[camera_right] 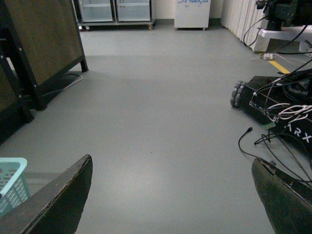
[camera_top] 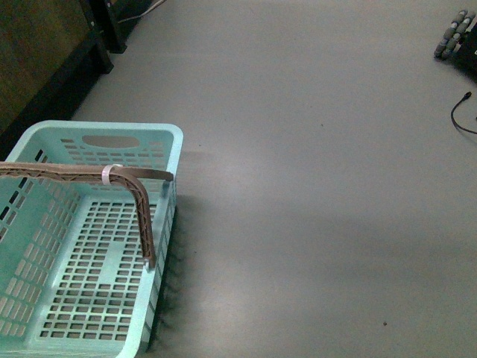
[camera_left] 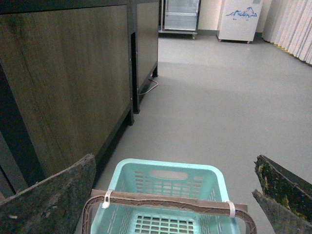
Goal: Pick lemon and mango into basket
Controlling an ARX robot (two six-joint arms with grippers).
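Observation:
The brown handle joins midway along the basket's rim, so the light teal basket should hang with its opening up when I lift and carry it.
The light teal basket stands on the grey floor at the lower left of the front view, with nothing inside it. Its brown ribbed handle is upright and carries a white band. My left gripper hangs open above the basket, and nothing is between its fingers. My right gripper is open over bare floor, with a corner of the basket off to one side. The lemon and the mango are out of view. Neither gripper shows in the front view.
A dark wooden cabinet on black legs runs along the basket's left side. A wheeled black robot base with loose cables sits on the right. A black cable end lies on the floor. Glass-door fridges line the far wall.

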